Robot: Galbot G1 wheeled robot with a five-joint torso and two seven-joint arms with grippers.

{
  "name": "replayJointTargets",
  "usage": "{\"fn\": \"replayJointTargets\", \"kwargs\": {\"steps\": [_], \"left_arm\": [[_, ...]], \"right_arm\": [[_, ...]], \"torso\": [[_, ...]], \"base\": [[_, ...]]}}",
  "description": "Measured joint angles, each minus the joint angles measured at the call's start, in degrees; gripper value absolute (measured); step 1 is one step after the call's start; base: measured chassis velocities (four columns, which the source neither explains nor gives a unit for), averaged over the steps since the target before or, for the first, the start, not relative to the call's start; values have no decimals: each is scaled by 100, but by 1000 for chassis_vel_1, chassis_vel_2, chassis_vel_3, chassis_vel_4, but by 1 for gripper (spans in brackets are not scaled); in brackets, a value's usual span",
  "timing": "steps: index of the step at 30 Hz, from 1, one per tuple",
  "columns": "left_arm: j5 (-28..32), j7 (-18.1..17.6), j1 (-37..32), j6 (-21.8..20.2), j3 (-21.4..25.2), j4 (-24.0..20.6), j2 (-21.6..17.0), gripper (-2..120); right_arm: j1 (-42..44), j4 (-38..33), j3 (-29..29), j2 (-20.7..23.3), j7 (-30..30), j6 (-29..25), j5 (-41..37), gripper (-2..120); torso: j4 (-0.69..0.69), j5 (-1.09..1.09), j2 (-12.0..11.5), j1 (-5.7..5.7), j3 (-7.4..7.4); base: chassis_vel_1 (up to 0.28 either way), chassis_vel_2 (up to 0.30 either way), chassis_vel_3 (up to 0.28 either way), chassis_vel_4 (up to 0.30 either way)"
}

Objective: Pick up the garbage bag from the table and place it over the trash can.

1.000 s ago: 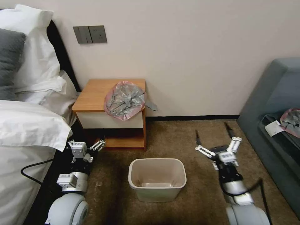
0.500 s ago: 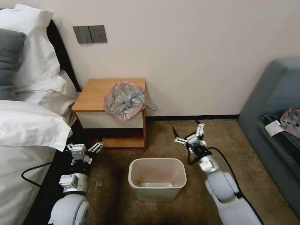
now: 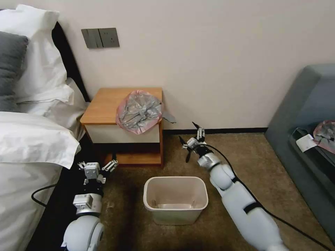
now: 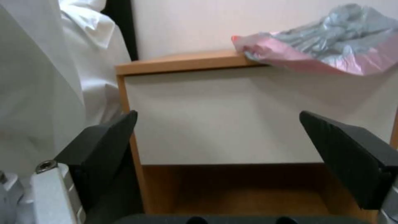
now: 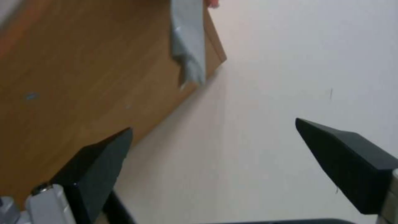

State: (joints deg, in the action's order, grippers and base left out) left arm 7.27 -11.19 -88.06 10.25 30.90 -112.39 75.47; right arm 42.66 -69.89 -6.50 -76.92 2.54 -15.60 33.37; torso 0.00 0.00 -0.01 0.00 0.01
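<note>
I expect the garbage bag (image 3: 141, 112) to droop into a long, narrow shape when I lift its grey flap, because it is made of thin, limp plastic.
The garbage bag (image 3: 139, 111), crumpled silver-grey with a pink rim, lies on the right part of the table (image 3: 103, 104) and hangs over its front edge. One grey flap sticks out past the table's right side. The cream trash can (image 3: 175, 179) stands upright on the carpet in front of the table. My right gripper (image 3: 188, 134) is open, low beside the table's right side, below that flap. In the right wrist view, the gripper (image 5: 213, 155) faces the wooden side (image 5: 83, 77) and the flap (image 5: 188, 46). My left gripper (image 3: 97, 163) is open level with the drawer before the table; in the left wrist view the bag (image 4: 327, 40) lies above it.
A bed with white bedding (image 3: 31, 143) fills the left side, close to my left arm. A grey-blue sofa (image 3: 307, 111) stands at the right with a pink-and-grey bundle (image 3: 326, 134) on it. Brown carpet lies open around the bin. A black cable (image 3: 40, 193) trails by the bed.
My right arm has swung forward and to the left, from right of the bin up to the table's right side. The left gripper has barely shifted. The bag and bin are unmoved.
</note>
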Motion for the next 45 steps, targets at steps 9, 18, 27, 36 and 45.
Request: {"fn": "replayJointTargets", "kwargs": {"steps": [9,18,27,36,45], "left_arm": [[-94,3,-5,42,-17,79,56,98],[-152,7,-20,44,-2,98,98,98],[-163,-54,109,49,-73,307,140,98],[-151,-65,171,30,-122,329,132,98],[-149,-73,151,29,-120,329,112,98]], "right_arm": [[-666,353,483,-123,-12,145,-41,100],[-846,589,677,-255,-14,73,27,100],[-781,440,755,-288,-16,86,54,73],[-702,251,701,-217,-100,101,119,40],[-590,168,620,-205,-138,107,105,10]], "torso": [[-1,-1,1,0,-1],[0,0,1,0,-1],[-2,-1,1,0,-1],[0,0,1,0,-1],[0,0,1,0,-1]], "base": [[0,0,0,0],[0,0,0,0],[0,0,0,0],[0,0,0,0],[0,0,0,0]]}}
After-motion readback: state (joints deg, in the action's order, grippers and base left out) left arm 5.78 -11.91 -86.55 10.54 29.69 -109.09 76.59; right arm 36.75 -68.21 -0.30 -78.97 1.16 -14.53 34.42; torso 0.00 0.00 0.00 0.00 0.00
